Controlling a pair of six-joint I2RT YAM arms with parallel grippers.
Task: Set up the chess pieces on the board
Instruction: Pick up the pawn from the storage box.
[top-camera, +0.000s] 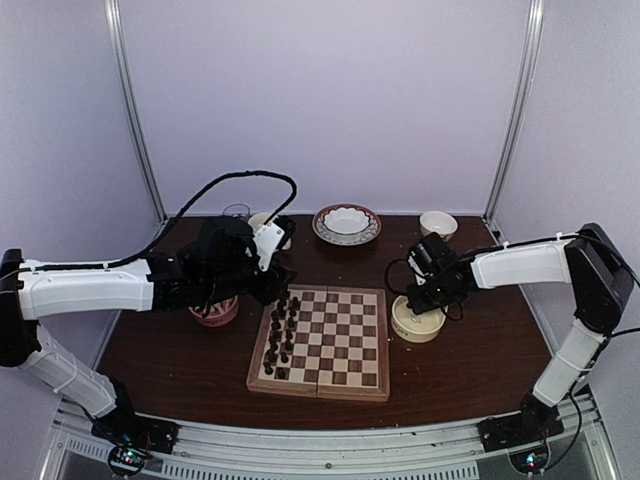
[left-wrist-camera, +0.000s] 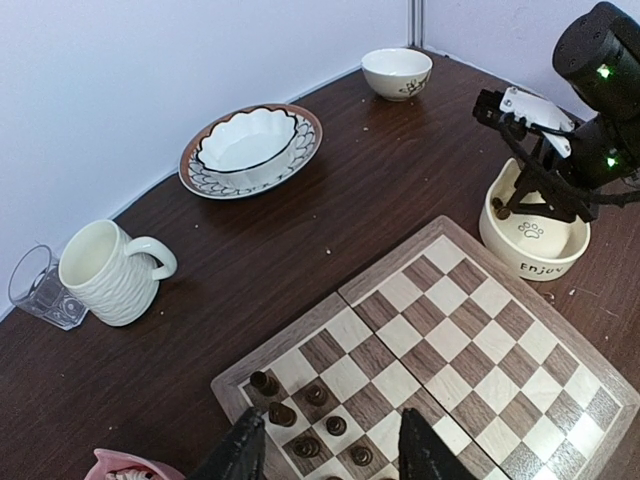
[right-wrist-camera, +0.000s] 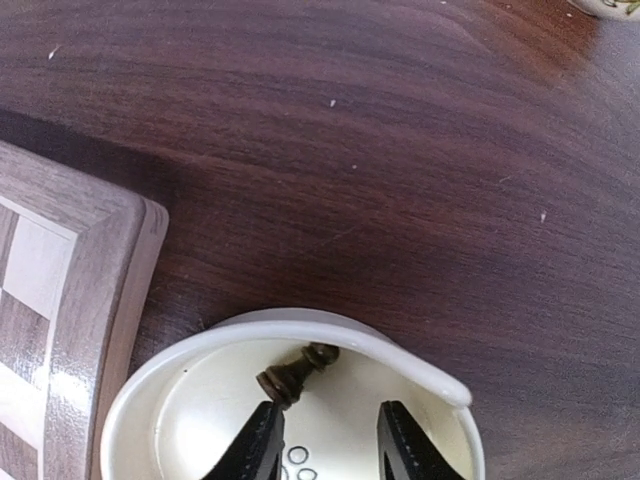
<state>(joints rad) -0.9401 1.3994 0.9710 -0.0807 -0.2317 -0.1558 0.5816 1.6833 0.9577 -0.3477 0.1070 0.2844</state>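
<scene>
My right gripper should put the dark piece (right-wrist-camera: 297, 374) on the board (top-camera: 356, 338) for my left gripper, because the piece is in the cream bowl, far from my left gripper.
The board (top-camera: 330, 345) lies at the table's middle, with several dark chess pieces (top-camera: 283, 330) standing in its two left columns. My left gripper (left-wrist-camera: 330, 455) hovers open over that far-left corner. Pieces (left-wrist-camera: 316, 395) stand on the squares below it, and nothing is between its fingers (left-wrist-camera: 240, 452). My right gripper (right-wrist-camera: 330, 440) is open inside a cream bowl (right-wrist-camera: 400, 348) to the right of the board (right-wrist-camera: 70, 290). One dark piece (right-wrist-camera: 295, 370) lies on its side in the bowl, its base at the tip of the left finger (right-wrist-camera: 258, 445), not between the jaws.
A pink bowl (top-camera: 215, 312) sits left of the board under the left arm. A white mug (left-wrist-camera: 110, 270), a glass (left-wrist-camera: 38, 288), a patterned plate (left-wrist-camera: 250, 150) and a small bowl (left-wrist-camera: 397, 72) stand along the back. The paw-print bowl (left-wrist-camera: 535, 235) touches the board's right edge.
</scene>
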